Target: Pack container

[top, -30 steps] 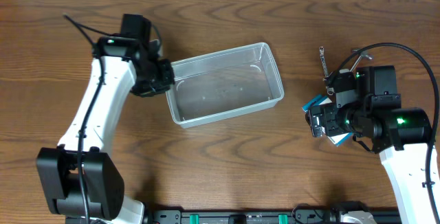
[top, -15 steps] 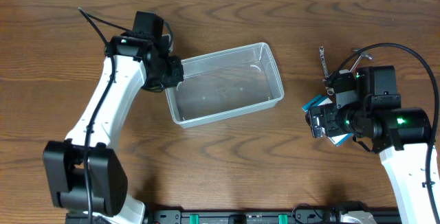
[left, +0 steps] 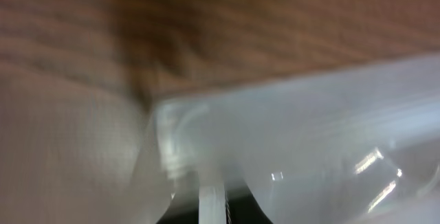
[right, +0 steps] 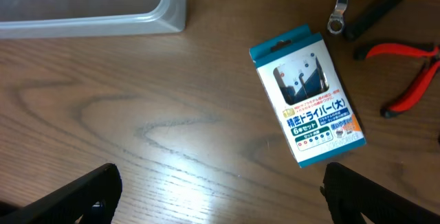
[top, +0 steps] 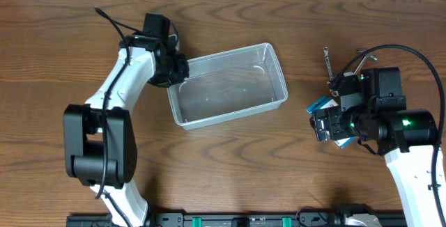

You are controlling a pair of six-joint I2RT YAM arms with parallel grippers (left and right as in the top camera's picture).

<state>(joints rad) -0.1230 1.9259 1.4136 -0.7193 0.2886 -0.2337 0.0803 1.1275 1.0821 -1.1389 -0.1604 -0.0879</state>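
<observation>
The container (top: 228, 86) is lying at a slant. My left gripper should turn the container's short end (top: 175, 106) square and move away before my right gripper packs the screwdriver set box.
The clear plastic container (top: 277, 69) lies empty at the middle of the table. My left gripper (top: 175, 71) is at its left short end, shut on the thin rim. In the left wrist view the rim strip (left: 212, 200) sits between my fingers, with the blurred container (left: 316, 121) beyond. My right gripper (top: 326, 124) is open and empty, hovering above the bare table (right: 220, 193) right of the container (right: 103, 21). A blue-and-white screwdriver set box (right: 307, 93) lies flat just ahead of the right fingers; it also shows in the overhead view (top: 320, 104).
A small silver wrench (top: 326, 61) lies beyond the right gripper and also shows in the right wrist view (right: 339, 7). Red-handled pliers (right: 412, 80) and a black-handled tool (right: 381, 7) lie right of the box.
My left arm has swung its elbow right and its wrist has shifted up and right along the container's left end. The container and the right arm have stayed put.
</observation>
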